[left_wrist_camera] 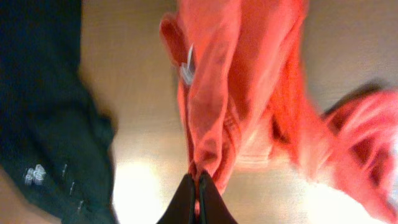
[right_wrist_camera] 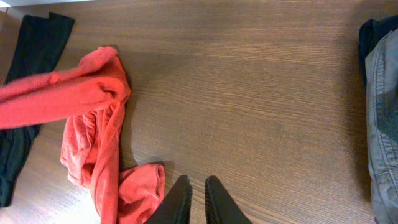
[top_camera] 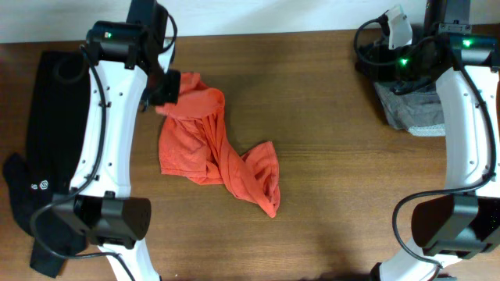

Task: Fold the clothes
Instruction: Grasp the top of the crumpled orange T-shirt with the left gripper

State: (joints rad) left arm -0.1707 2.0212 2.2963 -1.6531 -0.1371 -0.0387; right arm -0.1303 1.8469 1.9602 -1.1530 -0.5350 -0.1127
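The orange-red T-shirt hangs bunched from my left gripper, the T-shirt's body (top_camera: 192,148) crumpled, so my left gripper should lower it, regrasp the T-shirt's upper fold (top_camera: 195,98) and lift it outward.
The orange-red T-shirt (top_camera: 207,144) lies crumpled on the wooden table, left of centre. My left gripper (top_camera: 168,86) is shut on its upper left corner; in the left wrist view the cloth (left_wrist_camera: 236,81) hangs pinched between the black fingertips of the left gripper (left_wrist_camera: 197,177). My right gripper (right_wrist_camera: 198,180) stands slightly open with a narrow gap and nothing in it, well to the right of the shirt (right_wrist_camera: 140,186) and above bare table. A long black garment (top_camera: 47,117) lies at the far left. A dark grey garment (top_camera: 414,113) lies at the back right.
The black garment (left_wrist_camera: 43,112) lies close beside the left gripper. The grey garment (right_wrist_camera: 382,112) fills the right edge of the right wrist view, beside the right arm's gripper end. Bare wood (top_camera: 328,156) spreads between the shirt and the grey garment.
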